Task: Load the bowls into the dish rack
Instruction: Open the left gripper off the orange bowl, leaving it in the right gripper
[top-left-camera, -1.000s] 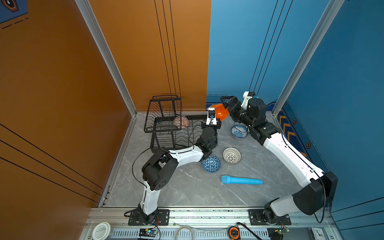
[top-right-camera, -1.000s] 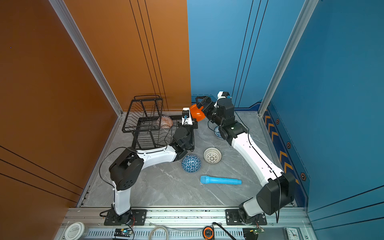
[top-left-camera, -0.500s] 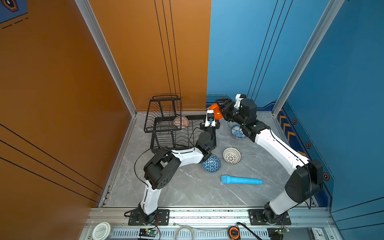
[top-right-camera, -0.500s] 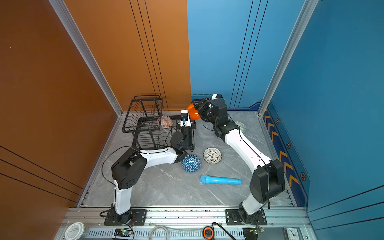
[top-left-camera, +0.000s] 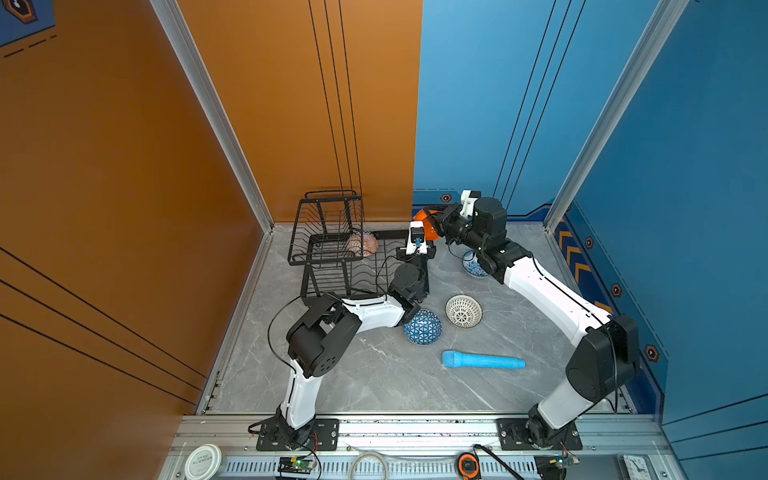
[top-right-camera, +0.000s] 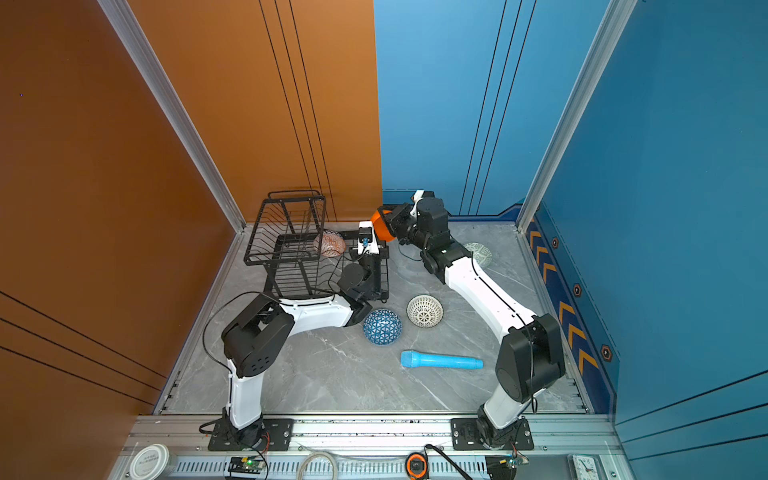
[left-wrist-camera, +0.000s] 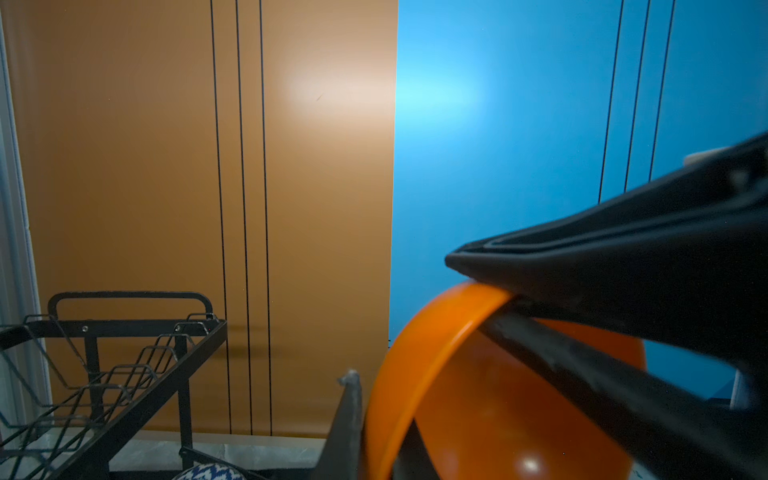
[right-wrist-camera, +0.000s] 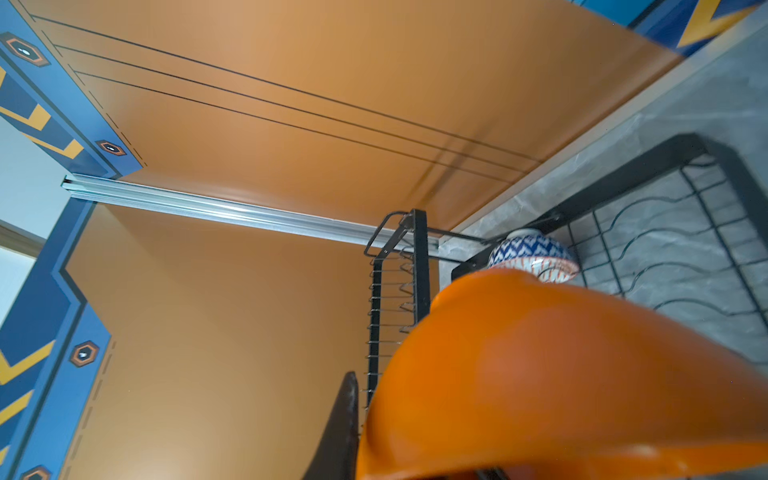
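Observation:
The orange bowl (top-right-camera: 381, 226) is held by both grippers, so next my left gripper opens and moves away first. Then my right gripper should lower the bowl next to the orange-white diamond bowl (top-right-camera: 329, 243).
The glossy orange bowl (top-left-camera: 424, 221) (top-right-camera: 379, 226) hangs tilted above the right end of the black wire dish rack (top-left-camera: 328, 249) (top-right-camera: 286, 245). My left gripper (top-left-camera: 420, 231) is shut on its rim from below; in the left wrist view one finger (left-wrist-camera: 350, 415) lies against the outside of the bowl (left-wrist-camera: 478, 407). My right gripper (top-left-camera: 437, 220) is shut on the same bowl from the right. The right wrist view shows one finger (right-wrist-camera: 347, 424) beside the bowl (right-wrist-camera: 540, 374), the other hidden. An orange-white diamond bowl (top-left-camera: 362, 243) (right-wrist-camera: 532, 257) lies in the rack.
On the floor lie a blue triangle bowl (top-left-camera: 423, 327) right side up, a white dotted bowl (top-left-camera: 463, 311), and a white-blue floral bowl (top-left-camera: 473, 267) half under my right arm. A pale green bowl (top-right-camera: 480, 253) sits further right. A light blue cylinder (top-left-camera: 482, 359) lies nearer the front. Walls stand close behind the rack.
My right gripper has moved left onto the orange bowl and closed from open onto it. The left gripper has kept its hold on the bowl.

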